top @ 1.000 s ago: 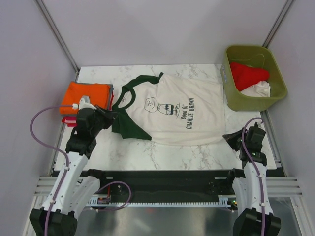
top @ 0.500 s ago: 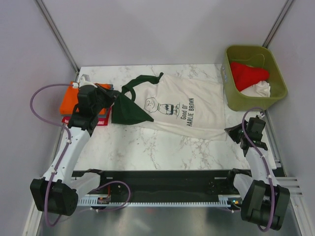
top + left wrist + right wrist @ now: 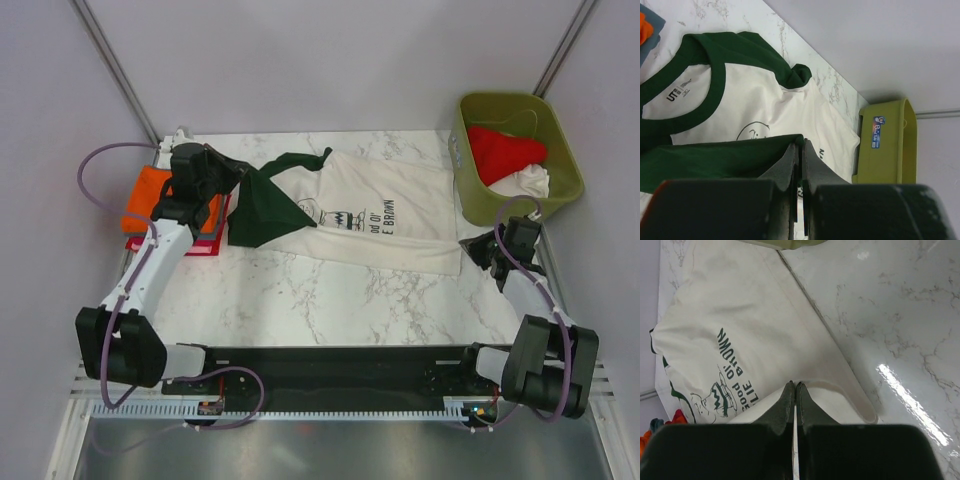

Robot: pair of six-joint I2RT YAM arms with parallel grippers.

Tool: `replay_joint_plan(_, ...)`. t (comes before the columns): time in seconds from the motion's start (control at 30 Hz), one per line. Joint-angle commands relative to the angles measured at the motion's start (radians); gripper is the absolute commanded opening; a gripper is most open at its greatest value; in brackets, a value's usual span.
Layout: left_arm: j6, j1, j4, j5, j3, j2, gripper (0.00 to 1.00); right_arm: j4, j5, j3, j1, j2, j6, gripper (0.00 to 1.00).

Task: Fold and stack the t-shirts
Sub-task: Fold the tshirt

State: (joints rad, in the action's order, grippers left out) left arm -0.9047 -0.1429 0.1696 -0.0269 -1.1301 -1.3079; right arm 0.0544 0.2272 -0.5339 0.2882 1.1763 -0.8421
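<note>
The cream hem is stretched straight and lines up with the t-shirt's end edge (image 3: 455, 205), so my right gripper next continues a little farther outward along that edge and lets go of the hem there.
The cream t-shirt (image 3: 380, 215) with dark green sleeves and collar lies across the marble table, its near long edge lifted and folded back over the print. My left gripper (image 3: 232, 180) is shut on the dark green sleeve (image 3: 715, 157) at the shirt's left end. My right gripper (image 3: 476, 250) is shut on the cream hem (image 3: 830, 390) at the shirt's right end. A folded orange t-shirt (image 3: 150, 195) lies on a small stack at the left. Red (image 3: 505, 150) and white (image 3: 525, 182) t-shirts lie in the bin.
The olive-green plastic bin (image 3: 470, 195) stands at the back right corner, close behind my right gripper; it also shows in the left wrist view (image 3: 890, 140). Grey walls enclose the table on three sides. Bare marble (image 3: 330, 300) lies between the shirt and the arm bases.
Both grippers have moved away from me with the shirt's near edge, carrying it up and over the shirt. The print is now partly covered.
</note>
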Motion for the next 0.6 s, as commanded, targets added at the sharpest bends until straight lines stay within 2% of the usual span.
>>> replay_joint_plan(0.0, -0.028, -0.004, -0.059, 0.024, -0.08, -0.05, 0.02, -0.097, -0.019, -0.06, -0.024, 0.06, -0.032, 0.0)
replay_joint_plan(0.3, -0.013, -0.006, -0.062, 0.059, -0.178, -0.181, 0.02, -0.139, -0.057, -0.112, -0.046, 0.16, -0.077, 0.0)
replay_joint_plan(0.57, -0.008, -0.004, -0.051, 0.076, -0.235, -0.237, 0.02, -0.153, -0.069, -0.162, -0.052, 0.216, -0.092, 0.0)
